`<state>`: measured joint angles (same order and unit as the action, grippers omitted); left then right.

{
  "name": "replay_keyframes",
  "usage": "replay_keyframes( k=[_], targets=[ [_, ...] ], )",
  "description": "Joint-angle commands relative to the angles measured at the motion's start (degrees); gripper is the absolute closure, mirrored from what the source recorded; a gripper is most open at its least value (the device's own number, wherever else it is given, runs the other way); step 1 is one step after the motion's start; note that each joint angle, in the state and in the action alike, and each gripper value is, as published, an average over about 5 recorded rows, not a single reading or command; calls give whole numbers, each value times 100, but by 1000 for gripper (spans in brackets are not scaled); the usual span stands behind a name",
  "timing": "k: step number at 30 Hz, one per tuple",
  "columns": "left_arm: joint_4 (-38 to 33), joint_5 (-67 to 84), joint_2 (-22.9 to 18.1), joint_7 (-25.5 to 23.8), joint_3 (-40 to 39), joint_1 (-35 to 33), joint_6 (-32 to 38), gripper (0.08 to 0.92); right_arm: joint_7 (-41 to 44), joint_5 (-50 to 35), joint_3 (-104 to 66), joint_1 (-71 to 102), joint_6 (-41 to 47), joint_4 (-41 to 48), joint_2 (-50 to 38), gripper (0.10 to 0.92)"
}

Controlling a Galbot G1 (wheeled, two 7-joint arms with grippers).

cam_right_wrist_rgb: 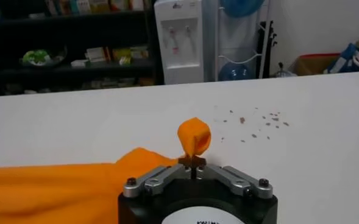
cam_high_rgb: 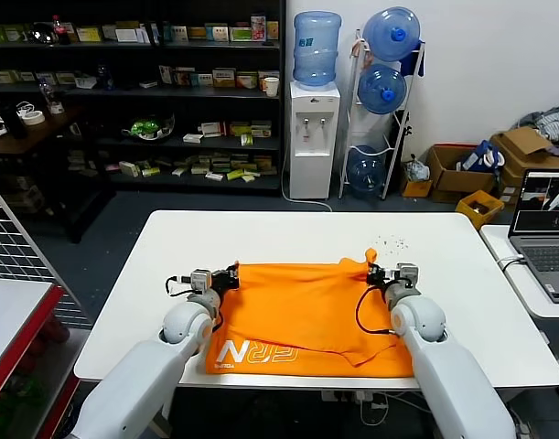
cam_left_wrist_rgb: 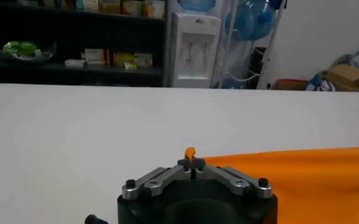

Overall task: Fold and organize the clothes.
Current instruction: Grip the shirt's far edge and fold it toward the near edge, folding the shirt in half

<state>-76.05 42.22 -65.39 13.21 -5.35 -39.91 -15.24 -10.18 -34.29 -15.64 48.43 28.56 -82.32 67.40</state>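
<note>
The shirt's far edge (cam_high_rgb: 297, 265) is stretched parallel to its near edge, so my right gripper should keep going toward the shirt's near edge (cam_high_rgb: 370, 375) and let go once the fold lies down.
The orange T-shirt (cam_high_rgb: 302, 315) lies folded over on the white table (cam_high_rgb: 123, 293), white lettering showing on its near left part. My left gripper (cam_high_rgb: 231, 274) is shut on the shirt's far left corner; a small orange tip (cam_left_wrist_rgb: 191, 151) sticks out past its closed jaws (cam_left_wrist_rgb: 191, 163). My right gripper (cam_high_rgb: 374, 272) is shut on the far right corner; a bunch of orange cloth (cam_right_wrist_rgb: 194, 135) stands up from its closed jaws (cam_right_wrist_rgb: 192, 161). The far edge of the shirt runs stretched between the two grippers, just above the table.
Small dark specks (cam_high_rgb: 395, 243) lie on the table beyond the right gripper. A laptop (cam_high_rgb: 546, 230) stands on a side table at the right. A water dispenser (cam_high_rgb: 313, 137), bottle rack (cam_high_rgb: 384, 101) and shelves (cam_high_rgb: 151, 91) stand behind.
</note>
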Motion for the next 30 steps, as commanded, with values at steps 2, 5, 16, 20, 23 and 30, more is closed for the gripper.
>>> replay_keyframes(
  k=[2, 5, 16, 20, 23, 30],
  targets=[
    [-1966, 0, 404, 388, 308, -1117, -127, 908, -299, -354, -362, 1285, 341, -1854, -564, 900],
    [-2429, -28, 548, 466, 389, -1481, -147, 908, -387, -461, -489, 1641, 457, -2293, -709, 900],
    [-3392, -113, 843, 727, 597, -2464, -147, 908, -563, -656, -1053, 2896, 656, -3520, -1000, 900],
    [-3595, -163, 895, 761, 719, -2847, -144, 908, -587, -674, -1207, 3263, 668, -3755, -1003, 900],
    [-3717, -192, 913, 754, 800, -3112, -158, 901, -571, -647, -1308, 3449, 697, -3825, -987, 897],
    [-3746, -366, 842, 740, 950, -3424, -145, 747, -526, -596, -1386, 3587, 773, -3855, -957, 757]
  ],
)
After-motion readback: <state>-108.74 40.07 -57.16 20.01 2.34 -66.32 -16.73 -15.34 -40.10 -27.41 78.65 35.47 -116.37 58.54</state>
